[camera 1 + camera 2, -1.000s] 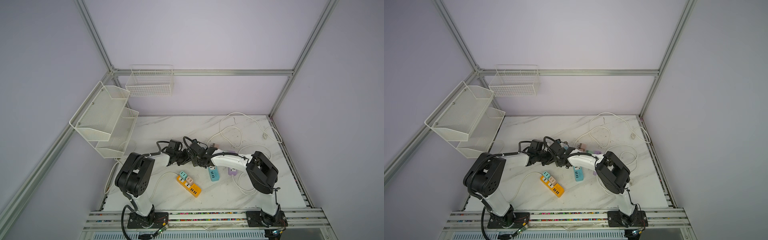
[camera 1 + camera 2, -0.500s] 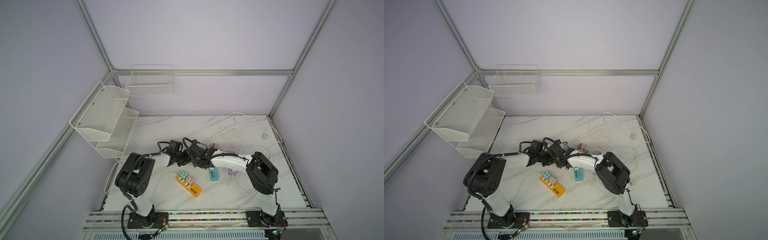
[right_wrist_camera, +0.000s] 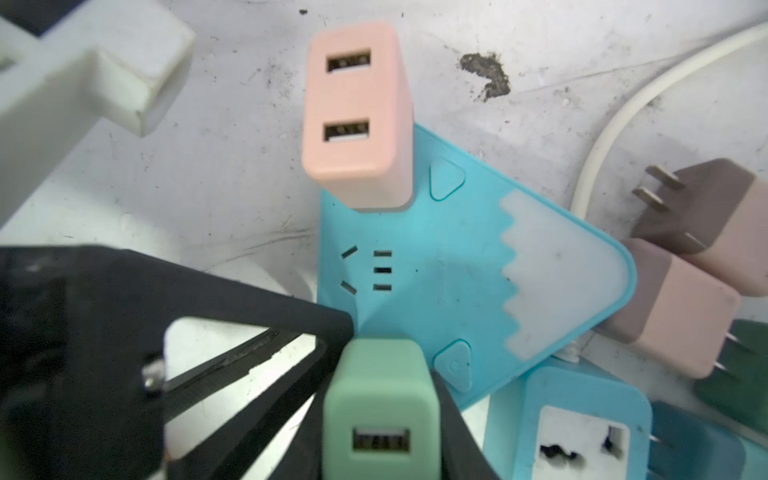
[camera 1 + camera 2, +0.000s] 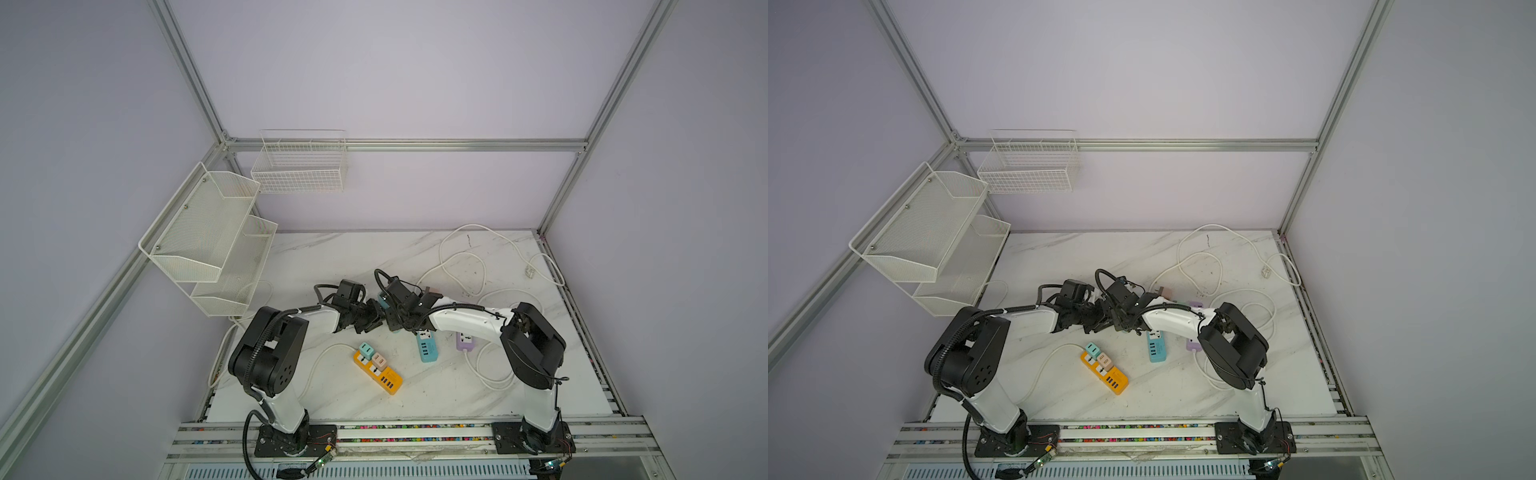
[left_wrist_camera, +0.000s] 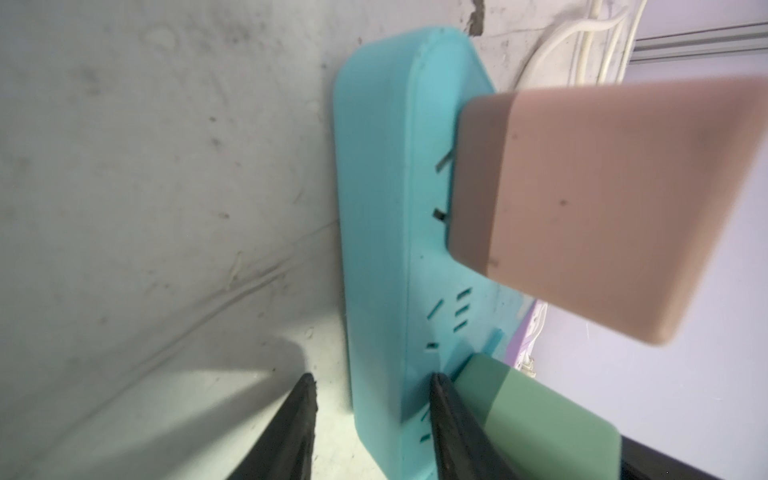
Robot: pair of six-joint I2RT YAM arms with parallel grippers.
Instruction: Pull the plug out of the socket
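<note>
I should open my left gripper's fingers and clamp the socket squarely (image 5: pixel 390 428) before I pull the green plug, because the socket's side (image 5: pixel 376 364) is crooked between those fingers.
The socket (image 3: pixel 436 266) is a teal triangular power block lying flat on the marble, also seen in the left wrist view (image 5: pixel 382 216). A pink plug (image 3: pixel 357 116) stands plugged into it. My right gripper (image 3: pixel 380 374) is shut on a green plug (image 3: pixel 380 409) at the socket's corner; whether its prongs still sit in the slots is hidden. My left gripper (image 5: pixel 372 380) straddles the socket's edge with jaws open, one finger (image 5: pixel 299 428) clear of the side. In both top views the grippers meet at mid-table, left (image 4: pixel 372 322) and right (image 4: pixel 392 322).
Loose pink-brown plugs (image 3: pixel 681 307) and a blue adapter (image 3: pixel 582 432) crowd the socket's far side. An orange strip (image 4: pixel 377 372), a teal strip (image 4: pixel 427 347) and a purple strip (image 4: pixel 465 340) lie nearer the front. White cables (image 4: pixel 461 257) loop at the back right. Mesh shelves (image 4: pixel 208 232) hang on the left.
My left gripper's jaws have spread apart and loosened from the socket's edge. My left arm has stayed almost where it was, my right arm has shifted a little to the right, and the right grip on the green plug is unchanged.
</note>
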